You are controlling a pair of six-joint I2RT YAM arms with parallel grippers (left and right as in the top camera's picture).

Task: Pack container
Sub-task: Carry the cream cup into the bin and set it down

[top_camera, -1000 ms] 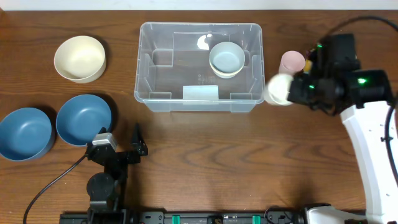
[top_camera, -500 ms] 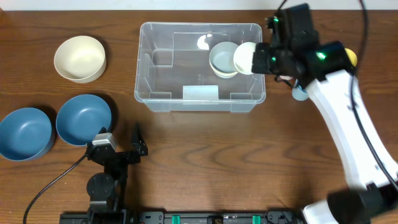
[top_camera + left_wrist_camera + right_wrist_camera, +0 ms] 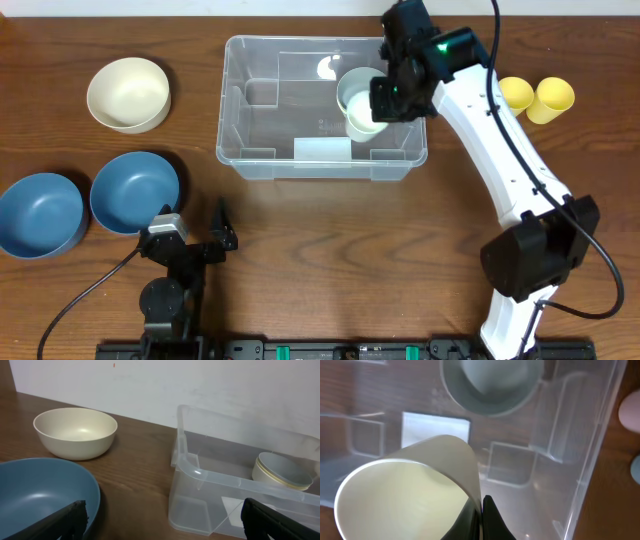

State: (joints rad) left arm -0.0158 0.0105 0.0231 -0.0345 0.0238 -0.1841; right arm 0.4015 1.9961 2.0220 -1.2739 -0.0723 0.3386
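Observation:
The cream cup is hanging with its opening up above the bin's free bottom, next to the pale bowl. My right gripper should keep lowering the cup until it stands there.
The container is a large clear bin at the top middle of the table, also in the left wrist view and the right wrist view. A pale round bowl sits inside it at the right end. My right gripper is shut on the rim of a cream cup and holds it tilted over the bin's right part, beside the bowl. My left gripper is open and empty, low near the front edge, apart from the bin.
A cream bowl stands at the far left, two blue bowls at the front left. Two yellow cups stand right of the bin. A pink cup shows at the right wrist view's edge.
My right arm has carried the cream cup leftward from beside the bin's right wall to over its inside. The two yellow cups have come into view. The left arm has not moved.

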